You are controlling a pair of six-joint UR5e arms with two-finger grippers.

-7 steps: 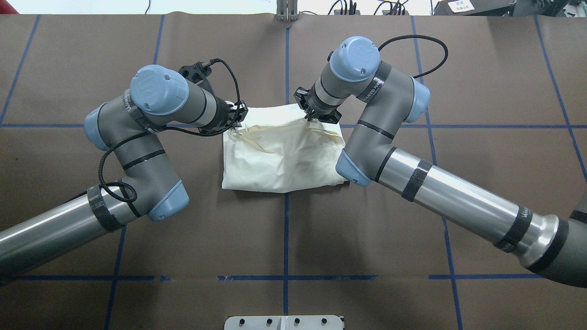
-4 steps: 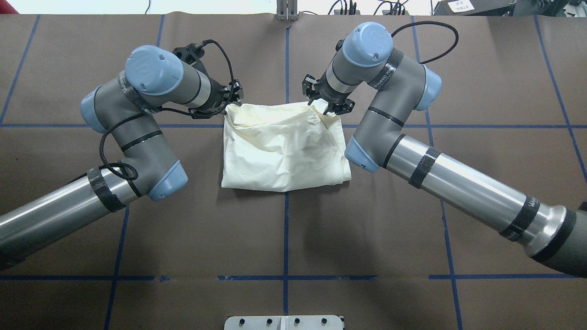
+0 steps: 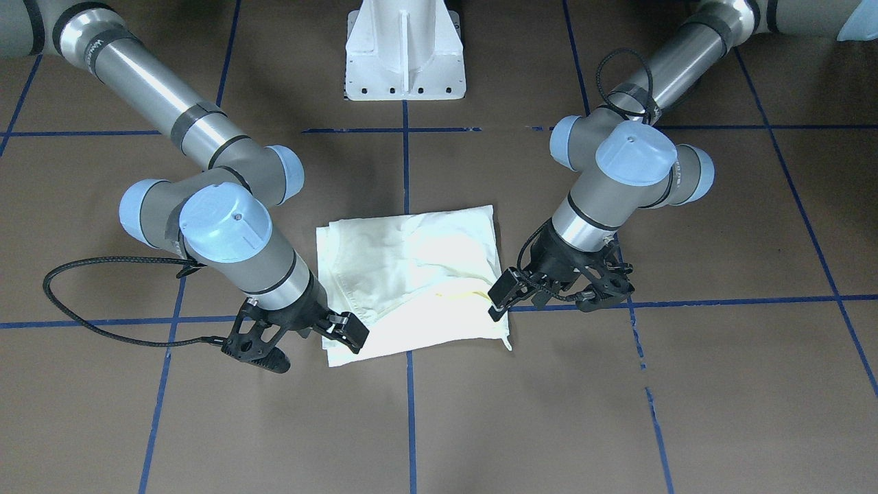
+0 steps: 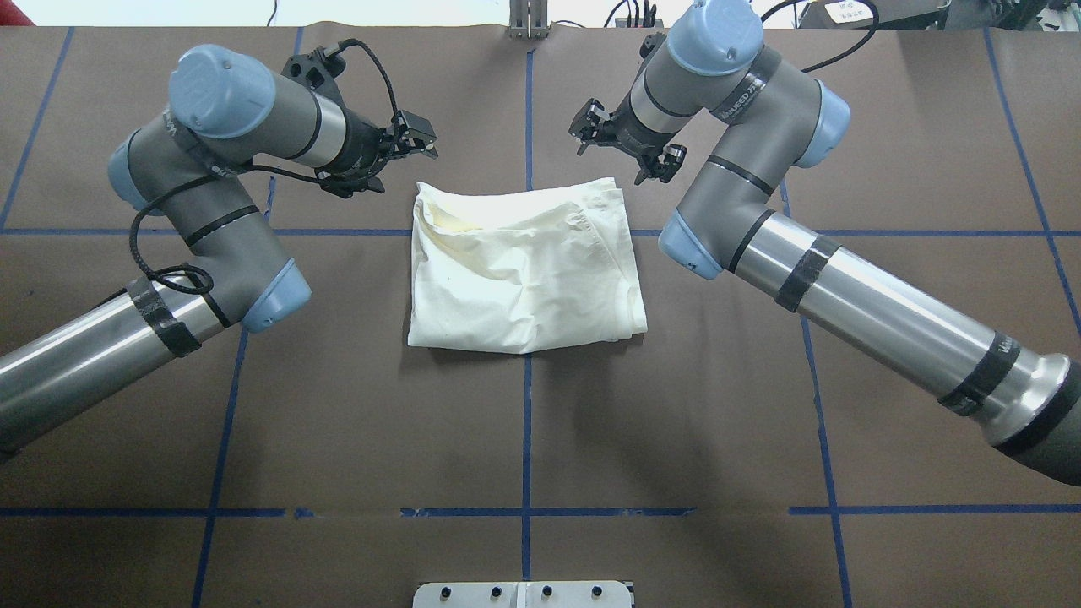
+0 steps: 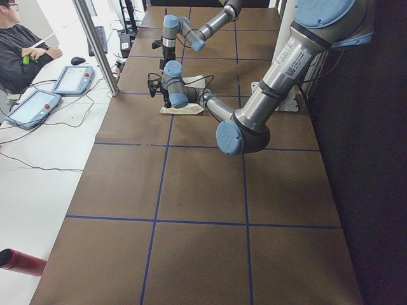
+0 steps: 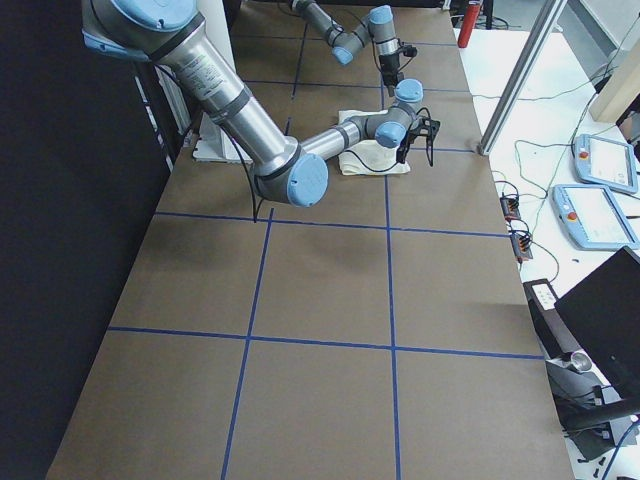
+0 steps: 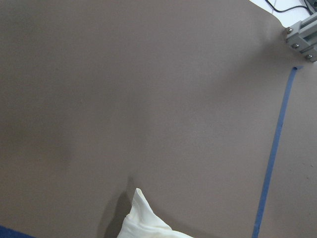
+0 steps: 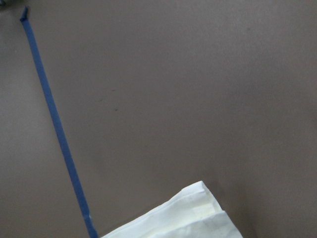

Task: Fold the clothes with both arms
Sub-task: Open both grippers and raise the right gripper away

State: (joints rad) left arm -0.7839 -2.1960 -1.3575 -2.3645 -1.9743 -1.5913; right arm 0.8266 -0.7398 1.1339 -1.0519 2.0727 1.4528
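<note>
My left gripper is about to pull the cream shirt, whose layers lie stacked with nearly matching edges, so the shirt will shift slightly as one folded rectangle.
The clothes are one cream shirt, folded into a rough rectangle on the brown table, plain side up, no print showing. It also shows in the front view. My left gripper hangs open just beyond the shirt's far left corner, clear of the fabric. My right gripper hangs open just beyond the far right corner, also holding nothing. In the front view the left gripper is on the right and the right gripper on the left. Each wrist view shows only a shirt corner.
Blue tape lines grid the brown table cover. The white pedestal base stands on the robot's side. A metal bracket sits at the far edge. A person and tablets are beside the table.
Both grippers let go of the shirt's far edge, opened and pulled back and up away from it. The far edge has dropped and lies flat on the rest of the shirt.
</note>
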